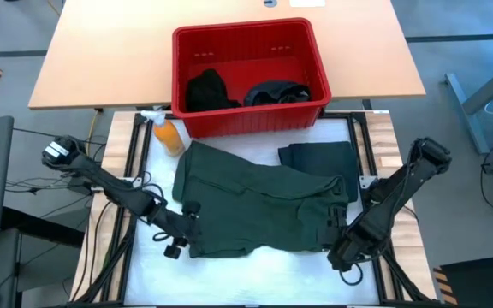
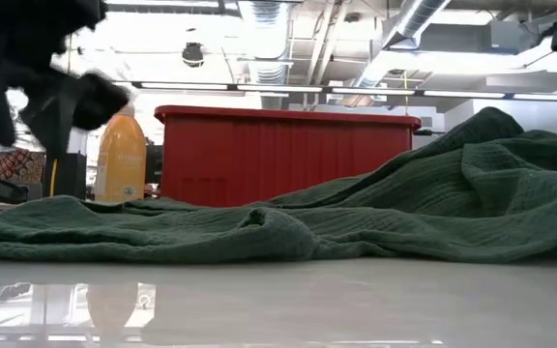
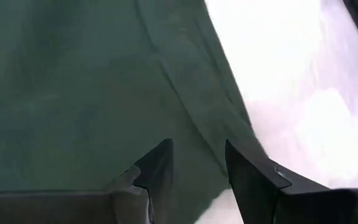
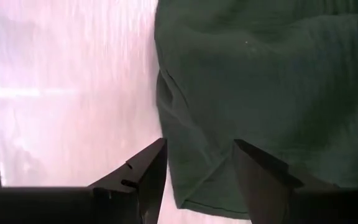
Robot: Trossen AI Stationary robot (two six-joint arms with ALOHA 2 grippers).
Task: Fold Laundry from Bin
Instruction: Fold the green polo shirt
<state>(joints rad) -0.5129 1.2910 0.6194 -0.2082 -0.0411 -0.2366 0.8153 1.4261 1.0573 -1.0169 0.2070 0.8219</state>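
My left gripper should keep going down, as the garment's side hem (image 3: 194, 121) runs between its open fingers to the garment's near corner (image 1: 196, 251). It should go on until the fingers close on that corner.
A dark olive-green garment (image 1: 255, 201) lies spread and rumpled on the white table top, in front of the red bin (image 1: 246, 34). My left gripper (image 1: 187, 227) is open above the garment's near left edge (image 3: 229, 124), raised off the cloth in the low view (image 2: 46, 87). My right gripper (image 1: 339, 229) is open above the garment's near right corner (image 4: 197, 199). Two dark garments (image 1: 208, 90) (image 1: 276, 92) lie in the bin. A dark folded piece (image 1: 319, 156) lies on the table at the garment's far right.
An orange spray bottle (image 1: 168, 133) stands at the bin's near left corner, also in the low view (image 2: 121, 159). The bin (image 2: 288, 155) stands along the far side. Bare white table (image 1: 255, 274) shows along the near edge. Cables run beside the table's left frame (image 1: 109, 205).
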